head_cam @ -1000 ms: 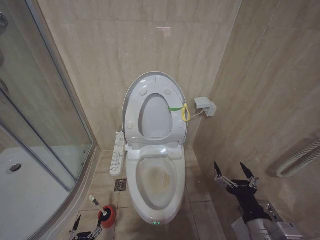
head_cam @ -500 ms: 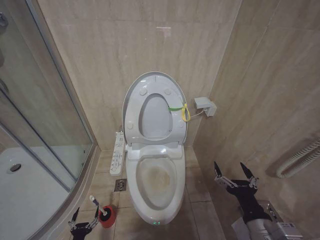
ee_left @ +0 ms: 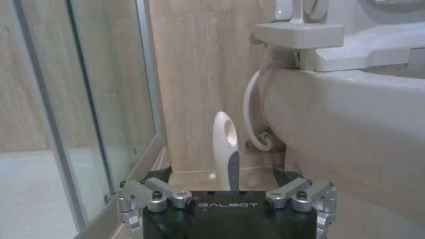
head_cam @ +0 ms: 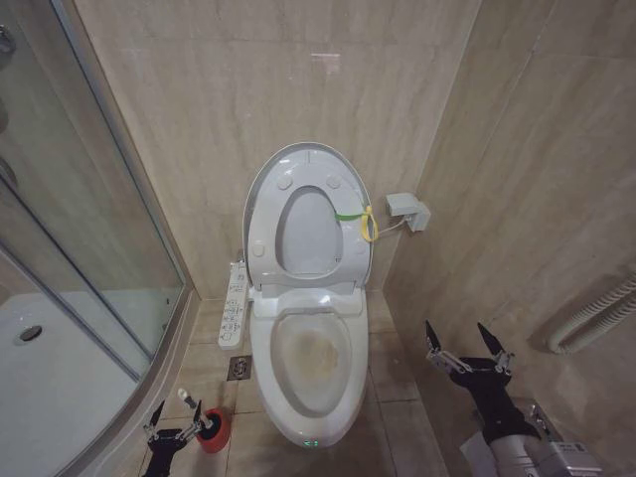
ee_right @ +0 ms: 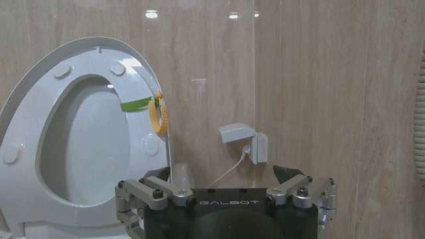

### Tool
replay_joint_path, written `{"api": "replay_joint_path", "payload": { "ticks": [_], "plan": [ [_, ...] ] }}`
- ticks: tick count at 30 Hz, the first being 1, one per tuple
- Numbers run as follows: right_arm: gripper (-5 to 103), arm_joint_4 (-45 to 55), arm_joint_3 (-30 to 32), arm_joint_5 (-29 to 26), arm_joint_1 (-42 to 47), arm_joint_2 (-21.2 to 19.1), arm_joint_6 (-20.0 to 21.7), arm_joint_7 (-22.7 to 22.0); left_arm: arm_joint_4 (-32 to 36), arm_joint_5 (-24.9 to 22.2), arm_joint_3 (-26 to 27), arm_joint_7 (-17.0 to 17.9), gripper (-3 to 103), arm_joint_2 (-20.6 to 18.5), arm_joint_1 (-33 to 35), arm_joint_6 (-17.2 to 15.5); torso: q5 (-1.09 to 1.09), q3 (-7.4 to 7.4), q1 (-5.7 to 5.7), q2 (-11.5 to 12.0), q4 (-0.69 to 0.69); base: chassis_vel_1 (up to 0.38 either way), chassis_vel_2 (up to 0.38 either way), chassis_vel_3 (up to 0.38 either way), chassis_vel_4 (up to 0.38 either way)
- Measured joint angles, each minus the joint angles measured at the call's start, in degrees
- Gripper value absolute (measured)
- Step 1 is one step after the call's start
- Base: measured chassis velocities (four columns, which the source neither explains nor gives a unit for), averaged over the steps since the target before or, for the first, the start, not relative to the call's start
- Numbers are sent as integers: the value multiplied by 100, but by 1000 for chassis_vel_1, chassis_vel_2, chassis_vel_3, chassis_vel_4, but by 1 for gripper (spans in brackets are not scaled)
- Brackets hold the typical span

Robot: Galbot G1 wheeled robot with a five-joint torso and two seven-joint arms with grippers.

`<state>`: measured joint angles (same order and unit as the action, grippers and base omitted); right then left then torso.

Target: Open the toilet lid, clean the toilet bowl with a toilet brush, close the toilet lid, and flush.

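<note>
The toilet brush (head_cam: 188,399) will slide out and leave the red holder standing when I lift, because the red holder's opening (head_cam: 214,431) is wide open around the brush.
The toilet lid (head_cam: 308,151) stands raised against the back wall, with the ring seat (head_cam: 266,231) up against it. Below them the toilet bowl (head_cam: 310,368) is open and stained yellow-brown inside. The toilet brush (head_cam: 185,397) stands in a red holder (head_cam: 215,431) on the floor left of the bowl. My left gripper (head_cam: 175,417) is open, low beside the holder. In the left wrist view the white brush handle (ee_left: 225,144) rises just beyond and between its fingers, untouched. My right gripper (head_cam: 467,343) hangs open to the right of the bowl, facing the lid (ee_right: 93,47).
A glass shower enclosure (head_cam: 89,248) and its white tray (head_cam: 40,388) close off the left. A control panel (head_cam: 235,303) sits beside the bowl, with a floor drain (head_cam: 239,369) below it. A wall box (head_cam: 407,209) and a ribbed hose (head_cam: 596,313) are on the right wall.
My left gripper has moved toward the back wall and closer to the brush handle. The brush, toilet and right arm have not moved.
</note>
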<state>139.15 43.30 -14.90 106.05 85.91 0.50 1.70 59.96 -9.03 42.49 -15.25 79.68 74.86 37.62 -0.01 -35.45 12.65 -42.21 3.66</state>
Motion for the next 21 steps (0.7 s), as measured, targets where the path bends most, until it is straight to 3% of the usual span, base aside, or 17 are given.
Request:
{"api": "replay_joint_path", "payload": {
  "ticks": [3,21],
  "plan": [
    [100,0,0,0,0,0,0,0,-147,4,-29,-30,100,-21,-98,21,0,0,0,0,0,0,0,0,0],
    [100,0,0,0,0,0,0,0,-474,19,-171,-116,98,-152,-455,69,1,0,0,0,0,0,0,0,0]
  ]
}}
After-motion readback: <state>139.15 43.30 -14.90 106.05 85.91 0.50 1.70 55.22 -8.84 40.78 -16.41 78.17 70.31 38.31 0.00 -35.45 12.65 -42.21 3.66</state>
